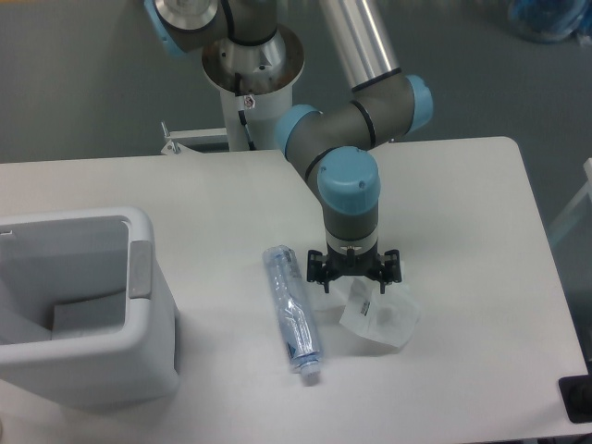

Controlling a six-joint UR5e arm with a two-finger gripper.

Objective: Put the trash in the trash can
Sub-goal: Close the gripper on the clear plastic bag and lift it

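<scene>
I expect the translucent white plastic bag [381, 317] to hang long and limp when I lift its top, because it has a thin, loosely flared edge [400, 335].
The trash lies on the white table [462, 194] as two pieces. A slim clear bluish bottle [292, 313] lies on its side near the middle, its cap toward the front. Just right of it sits a translucent white plastic bag [381, 316]. My gripper [354, 282] points straight down onto the bag's near-left top edge, its black fingers [319, 274] spread open on either side of it. Nothing is lifted. The trash can [83, 305], a boxy pale bin with a grey tab, stands at the left edge, well apart from the gripper.
The arm's base column [250, 65] rises behind the table's far edge. A dark object [577, 400] sits off the table's front right corner. A pale flat piece lies inside the bin.
</scene>
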